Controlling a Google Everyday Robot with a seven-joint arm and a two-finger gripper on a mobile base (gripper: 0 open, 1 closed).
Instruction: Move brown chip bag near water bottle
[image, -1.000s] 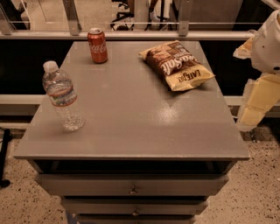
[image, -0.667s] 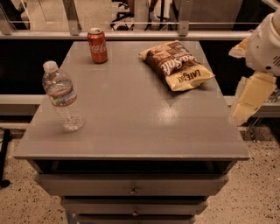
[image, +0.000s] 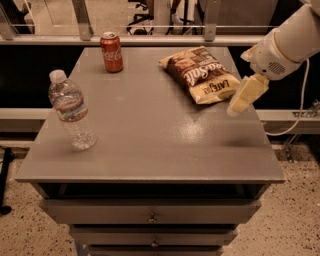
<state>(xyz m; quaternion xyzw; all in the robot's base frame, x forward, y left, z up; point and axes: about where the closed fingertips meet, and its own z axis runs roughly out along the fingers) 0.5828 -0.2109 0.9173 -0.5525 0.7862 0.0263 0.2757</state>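
Observation:
The brown chip bag will stay puffed up and stick out from my gripper when I carry it, because it has a rounded, bulging middle.
The brown chip bag lies flat at the back right of the grey cabinet top, white lettering up. The water bottle stands upright near the front left, clear with a white cap. My gripper hangs from the white arm at the right edge, just right of and slightly in front of the bag's near end, above the surface. It holds nothing that I can see.
A red soda can stands at the back left. A railing runs behind the cabinet. Drawers face me below the front edge. A cable hangs at the far right.
The arm has swung in from the right, bringing the gripper over the table's right edge toward the chip bag. The bag, bottle and can have not moved.

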